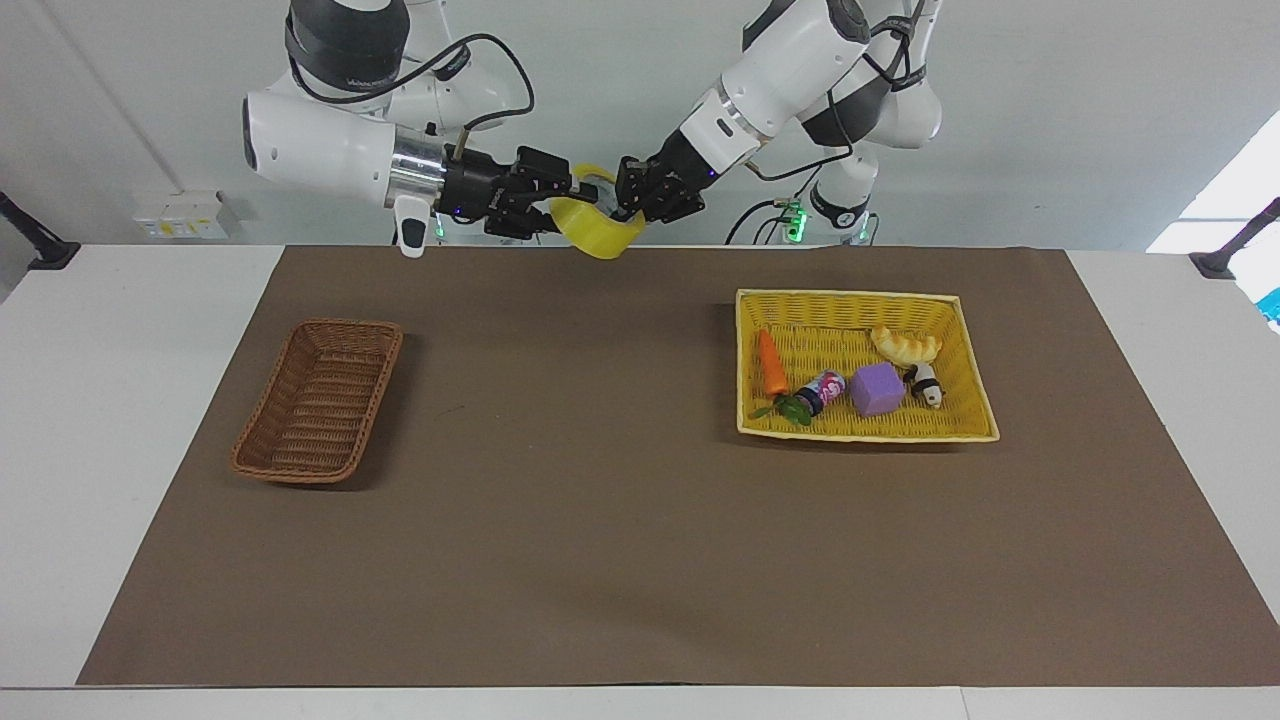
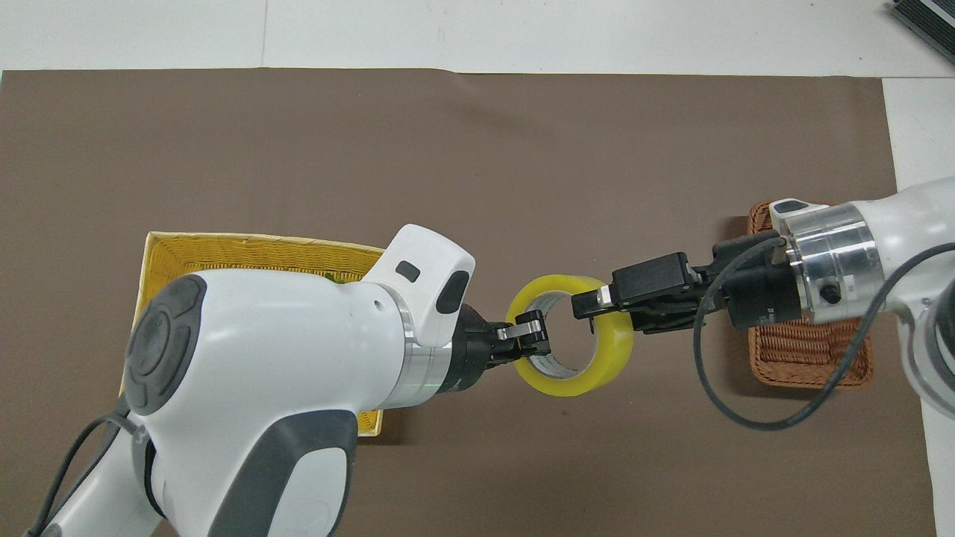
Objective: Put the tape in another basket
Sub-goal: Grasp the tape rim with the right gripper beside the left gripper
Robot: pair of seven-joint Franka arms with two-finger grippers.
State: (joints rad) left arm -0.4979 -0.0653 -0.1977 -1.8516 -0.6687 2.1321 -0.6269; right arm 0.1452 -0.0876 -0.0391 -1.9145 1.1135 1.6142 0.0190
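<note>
Next, my left gripper opens and backs away first, because it is holding the tape's rim point(image 2: 537, 374) while the brown basket point(image 2: 806, 356) is on my right gripper's side.
The yellow tape roll point(image 1: 600, 232) hangs in the air between my two grippers, over the middle of the brown mat. In the overhead view the tape point(image 2: 608, 350) shows as an open ring. My left gripper point(image 1: 628, 205) is shut on the ring's rim at the left arm's side point(image 2: 531, 339). My right gripper point(image 1: 565, 195) has one finger inside the ring and is closing on the rim across from it point(image 2: 604, 317). The small dark-brown wicker basket point(image 1: 318, 400) stands empty toward the right arm's end, partly under the right arm in the overhead view point(image 2: 809, 358).
A bright-yellow basket point(image 1: 968, 360) toward the left arm's end holds a purple cube point(image 1: 878, 389), a carrot point(image 1: 768, 362), a bread roll point(image 1: 905, 345), a small can point(image 1: 822, 390) and a panda toy point(image 1: 927, 385). The left arm covers most of it in the overhead view point(image 2: 246, 250).
</note>
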